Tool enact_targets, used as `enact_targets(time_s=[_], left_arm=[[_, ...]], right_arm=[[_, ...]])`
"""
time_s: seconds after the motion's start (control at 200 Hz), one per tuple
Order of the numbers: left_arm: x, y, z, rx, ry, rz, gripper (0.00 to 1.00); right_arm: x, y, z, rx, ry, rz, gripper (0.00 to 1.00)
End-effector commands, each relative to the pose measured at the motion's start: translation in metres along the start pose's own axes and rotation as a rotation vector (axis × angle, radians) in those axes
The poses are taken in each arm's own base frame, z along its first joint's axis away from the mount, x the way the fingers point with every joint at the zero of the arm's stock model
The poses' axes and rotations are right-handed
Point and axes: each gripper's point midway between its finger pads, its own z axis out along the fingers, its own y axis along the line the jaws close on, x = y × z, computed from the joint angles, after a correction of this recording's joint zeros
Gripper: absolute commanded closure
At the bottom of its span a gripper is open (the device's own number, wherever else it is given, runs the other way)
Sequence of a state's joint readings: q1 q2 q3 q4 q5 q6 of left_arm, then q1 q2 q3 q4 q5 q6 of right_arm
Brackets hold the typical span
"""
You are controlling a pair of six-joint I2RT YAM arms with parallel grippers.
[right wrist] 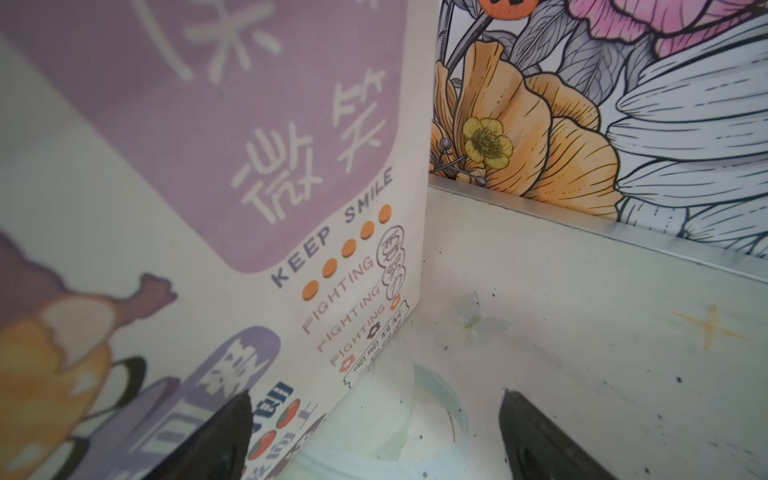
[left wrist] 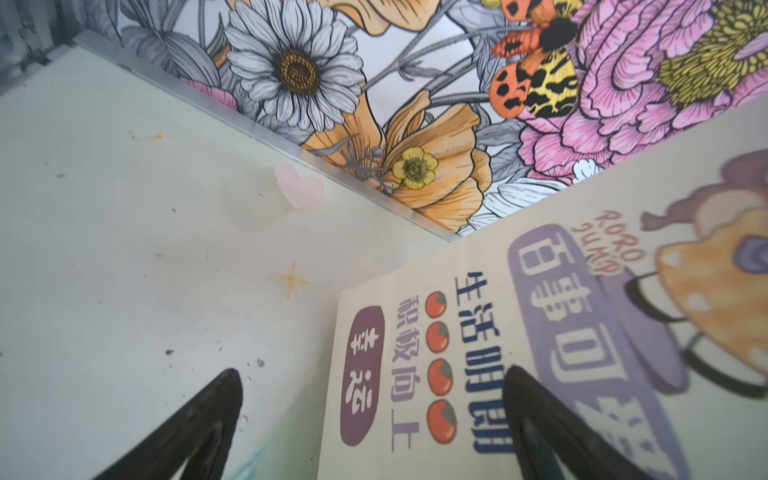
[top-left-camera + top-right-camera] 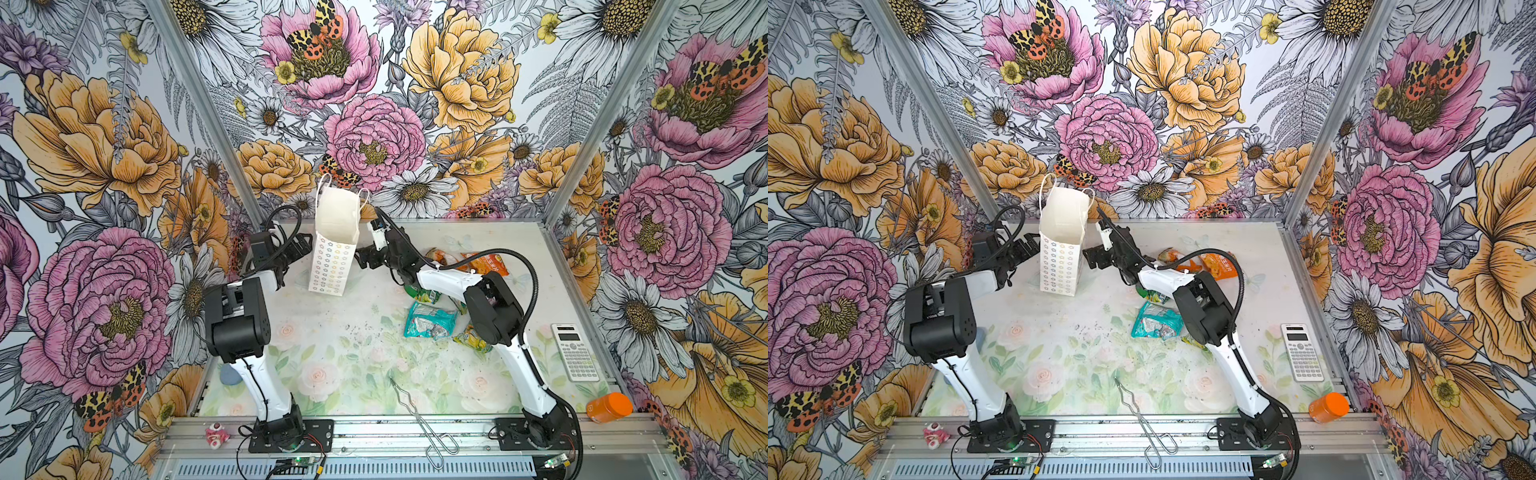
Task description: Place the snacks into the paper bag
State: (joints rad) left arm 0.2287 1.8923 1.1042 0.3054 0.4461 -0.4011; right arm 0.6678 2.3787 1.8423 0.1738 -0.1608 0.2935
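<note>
I should push the bag's near side (image 3: 315, 254) with my left gripper to turn it toward the snacks before that gripper goes up to the bag's rim, because the paper bag's base (image 3: 326, 289) points away from them.
The white paper bag (image 3: 332, 257) (image 3: 1061, 266) stands upright and open-mouthed at the back of the table. My left gripper (image 3: 300, 248) (image 3: 1025, 249) is open just left of it, with the bag's printed face (image 2: 540, 332) close beside one finger in the left wrist view. My right gripper (image 3: 365, 259) (image 3: 1094, 255) is open just right of the bag and holds nothing; its wrist view shows the bag's other face (image 1: 249, 166). Snacks lie under and around the right arm: a teal packet (image 3: 428, 326) (image 3: 1156, 324), an orange packet (image 3: 488, 264), a green one (image 3: 424, 296) and a yellow-green one (image 3: 471, 338).
A calculator (image 3: 575, 353) lies at the right edge, with an orange bottle (image 3: 609, 407) at the front right corner. Metal tongs (image 3: 419, 415) lie at the front middle. A pink-white toy (image 3: 216, 434) sits on the front rail. Flowered walls close in three sides.
</note>
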Motion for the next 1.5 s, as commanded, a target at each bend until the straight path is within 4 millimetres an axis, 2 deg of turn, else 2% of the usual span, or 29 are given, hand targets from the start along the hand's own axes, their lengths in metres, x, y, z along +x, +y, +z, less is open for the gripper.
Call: enact_targets(time_s=[0.0,0.055,0.07,0.105,0.36,0.745,0.881,1.166,1.496], left_arm=[[-0.006,-0.012,-0.014,0.019,-0.034,0.024,0.01],[0.002,-0.009,-0.014,0.012,-0.021,0.02,0.01],[-0.007,-0.018,-0.021,0.023,-0.043,0.032,0.01],[-0.007,-0.02,-0.024,0.023,-0.047,0.035,0.01],[0.014,-0.028,-0.033,0.006,-0.026,0.041,0.01],[0.044,-0.04,-0.028,0.012,0.034,0.049,0.01],[0.047,-0.037,-0.029,-0.01,0.04,0.039,0.01],[0.025,-0.028,-0.05,-0.132,0.045,0.036,0.01],[-0.014,-0.034,-0.107,-0.289,-0.004,0.074,0.01]], right_arm=[[-0.039,0.007,-0.016,-0.006,-0.079,-0.028,0.05],[-0.04,0.008,-0.016,-0.008,-0.082,-0.032,0.05],[-0.041,0.008,-0.016,-0.008,-0.083,-0.032,0.05],[-0.041,0.009,-0.016,-0.01,-0.084,-0.032,0.05],[-0.051,0.011,-0.023,-0.006,-0.091,-0.056,0.05],[-0.067,0.023,-0.033,-0.012,-0.092,-0.106,0.05],[-0.068,0.027,-0.038,0.012,-0.078,-0.146,0.05],[-0.064,0.023,-0.044,0.044,-0.063,-0.16,0.05],[-0.06,0.021,-0.053,0.05,-0.047,-0.16,0.05]])
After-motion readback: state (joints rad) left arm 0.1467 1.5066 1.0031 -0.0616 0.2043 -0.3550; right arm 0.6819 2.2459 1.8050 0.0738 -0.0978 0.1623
